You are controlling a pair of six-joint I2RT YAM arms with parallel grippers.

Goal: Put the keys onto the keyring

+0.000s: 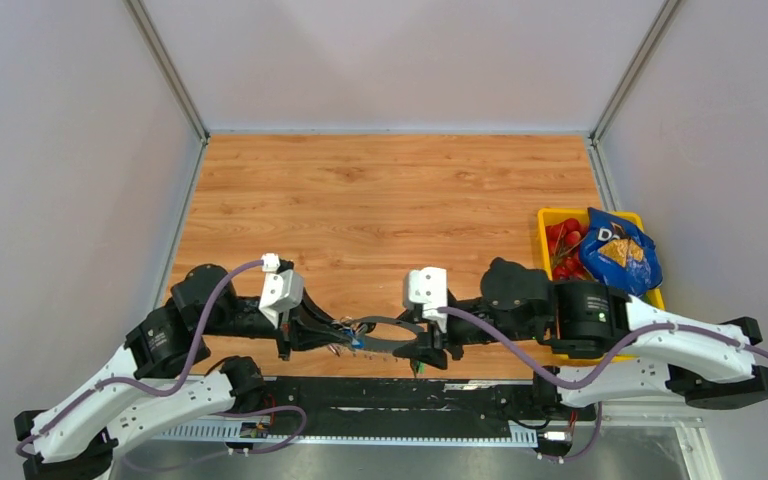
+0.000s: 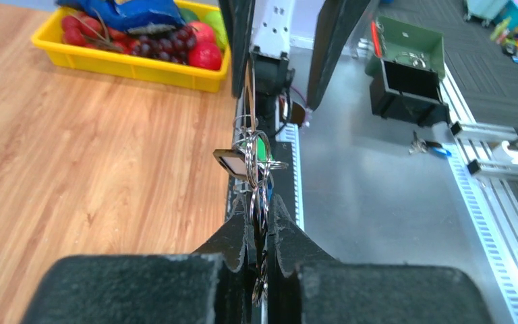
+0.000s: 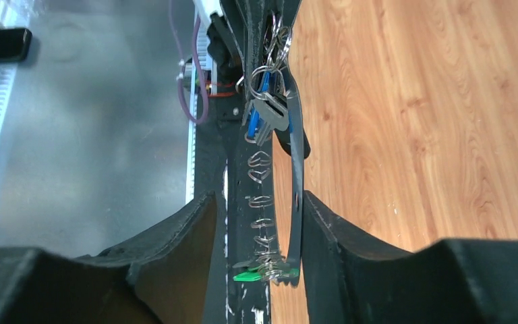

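The keyring's green-tag end is only a little way in between my right gripper's fingers. I should move them further along the keyring's band and close them before my left gripper opens.
The keyring, a thin grey loop, hangs between my two grippers just above the table's near edge. My left gripper is shut on the keys, a bunch of small silver rings with a blue piece. A black tag sticks out just past its fingertips. In the right wrist view the keyring's band runs between the open fingers of my right gripper, resting against the right finger. Chain pieces and a green tag hang from it. Blue-headed keys dangle at the far end.
A yellow bin with red fruit and a blue chip bag stands at the table's right edge, close to my right arm. Beyond the near edge lie a black rail, a metal surface and a green box.
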